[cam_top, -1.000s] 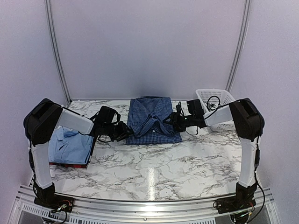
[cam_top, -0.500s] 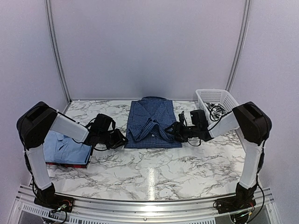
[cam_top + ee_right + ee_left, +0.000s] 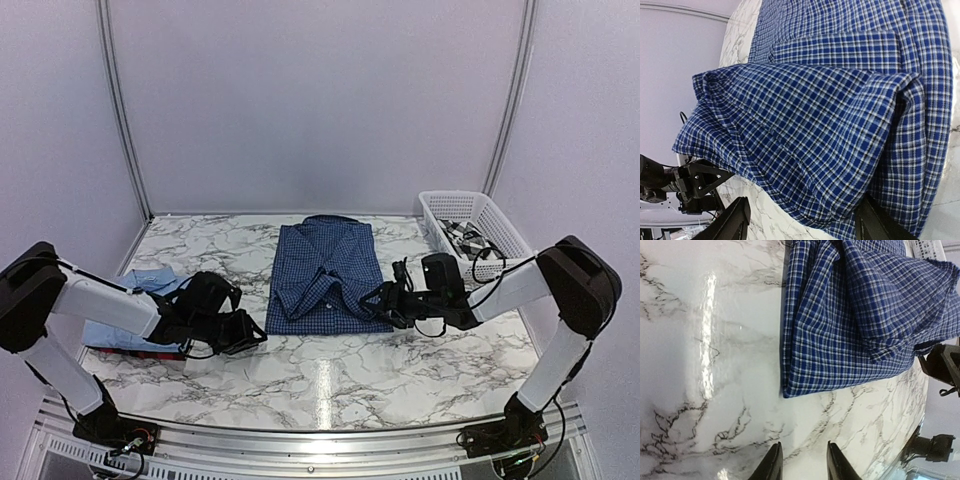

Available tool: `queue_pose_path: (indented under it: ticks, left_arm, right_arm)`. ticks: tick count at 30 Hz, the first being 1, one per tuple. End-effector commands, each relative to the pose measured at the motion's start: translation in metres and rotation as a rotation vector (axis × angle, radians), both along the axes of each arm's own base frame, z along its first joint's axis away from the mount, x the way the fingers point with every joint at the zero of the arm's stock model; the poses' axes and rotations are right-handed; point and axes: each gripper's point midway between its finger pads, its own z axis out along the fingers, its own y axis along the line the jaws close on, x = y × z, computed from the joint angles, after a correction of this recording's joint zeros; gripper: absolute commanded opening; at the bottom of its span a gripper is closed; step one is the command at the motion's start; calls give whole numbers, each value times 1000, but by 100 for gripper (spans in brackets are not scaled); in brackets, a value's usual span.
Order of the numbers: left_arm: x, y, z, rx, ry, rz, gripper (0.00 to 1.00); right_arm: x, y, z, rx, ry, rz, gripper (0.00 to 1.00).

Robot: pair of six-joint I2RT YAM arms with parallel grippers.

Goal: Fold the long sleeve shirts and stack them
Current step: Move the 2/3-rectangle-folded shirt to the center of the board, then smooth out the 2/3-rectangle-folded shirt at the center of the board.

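Observation:
I should grab the fold's loose end [image 3: 290, 298] with my left gripper and help my right gripper pull outward the raised fold [image 3: 326, 288] bunched across the navy shirt's near part.
The navy checked shirt [image 3: 328, 275] lies partly folded in the middle of the table, with a raised fold [image 3: 805, 130] across its near right part. My left gripper [image 3: 255, 335] is open by a narrow gap over bare marble, short of the shirt's near left corner [image 3: 790, 390], with nothing between its fingers [image 3: 772, 465]. My right gripper [image 3: 375, 298] stands partly open at the shirt's near right edge. The raised fold bulges between its fingertips [image 3: 737, 217]. At the left, a light blue shirt [image 3: 135, 290] lies on a dark red one [image 3: 150, 350].
A white lattice basket [image 3: 478, 210] stands at the back right and holds a black-and-white checked shirt [image 3: 465, 238]. Bare marble table [image 3: 330, 380] runs along the near edge. In the left wrist view my right gripper [image 3: 942, 365] shows beyond the shirt.
Both arms have drawn back toward the near edge. The left gripper has come off the shirt's left side onto bare marble, and the shirt's near edge now lies closer to me.

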Motion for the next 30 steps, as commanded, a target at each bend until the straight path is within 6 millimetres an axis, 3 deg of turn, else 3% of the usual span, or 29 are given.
queue_pose_path:
  ticks: [1, 4, 10, 14, 26, 30]
  left_arm:
    - [6, -8, 35, 16, -101, -48, 38]
    - [20, -17, 49, 39, -150, -73, 40]
    - [44, -44, 42, 67, -154, -123, 40]
    - [57, -56, 37, 60, -139, -132, 41]
    - [62, -57, 14, 95, -76, -114, 47]
    - [70, -65, 20, 38, -94, -101, 37]
  right_arm:
    - [-1, -1, 14, -45, -68, 25, 66]
    - [-3, -4, 11, -80, -80, 38, 65]
    - [3, -11, 7, -201, -124, 23, 55]
    - [8, -6, 5, -201, -125, 35, 52]
    - [16, 5, -15, -277, -109, 56, 42]
    - [19, 4, -12, -285, -114, 44, 29]
